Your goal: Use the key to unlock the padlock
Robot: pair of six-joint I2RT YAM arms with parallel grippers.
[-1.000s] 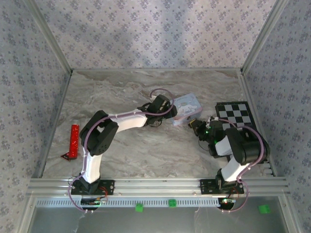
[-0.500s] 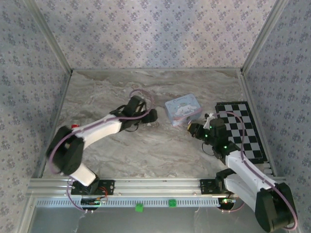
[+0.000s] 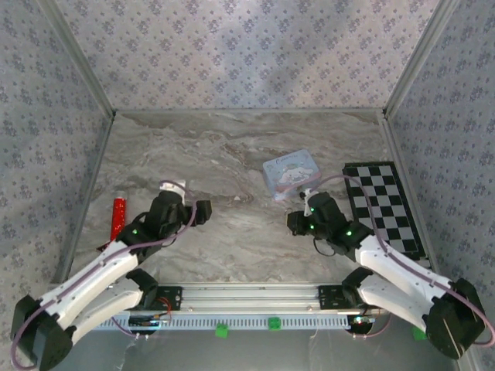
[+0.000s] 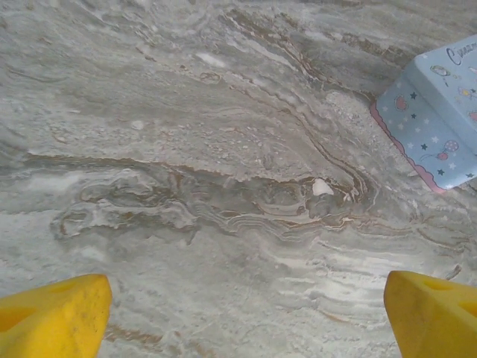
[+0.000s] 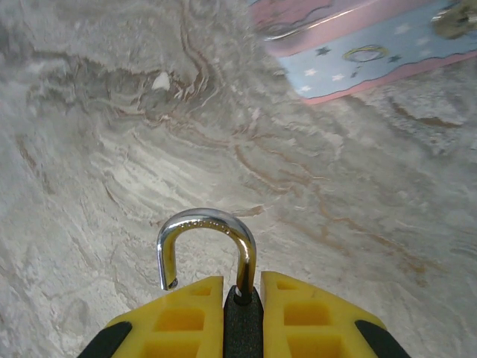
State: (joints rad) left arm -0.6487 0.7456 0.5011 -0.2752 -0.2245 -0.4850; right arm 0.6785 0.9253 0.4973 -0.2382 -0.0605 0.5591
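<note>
My right gripper keeps carrying the padlock to the open marble and lets go of it there, as the shackle's loose end is clear of the padlock's body.
The padlock's black body is clamped between the yellow fingers of my right gripper, which is shut on it. Its silvery shackle sticks out ahead, and the shackle's left end hangs free of the body. That gripper hovers low over the marble, just near-left of the pale-blue tin. My left gripper stands wide open over bare marble with nothing between its fingers. In the top view it sits at mid-left, well apart from the right one. The key is out of view.
The pale-blue cartoon tin lies right of centre, also seen from the left wrist and the right wrist. A checkerboard mat lies at the right. A red stick lies at the left wall. Papered walls enclose the table.
My left arm has pulled back from beside the tin toward the near left, and its jaws have opened wider. My right arm has swung nearer and left, still gripping the padlock.
</note>
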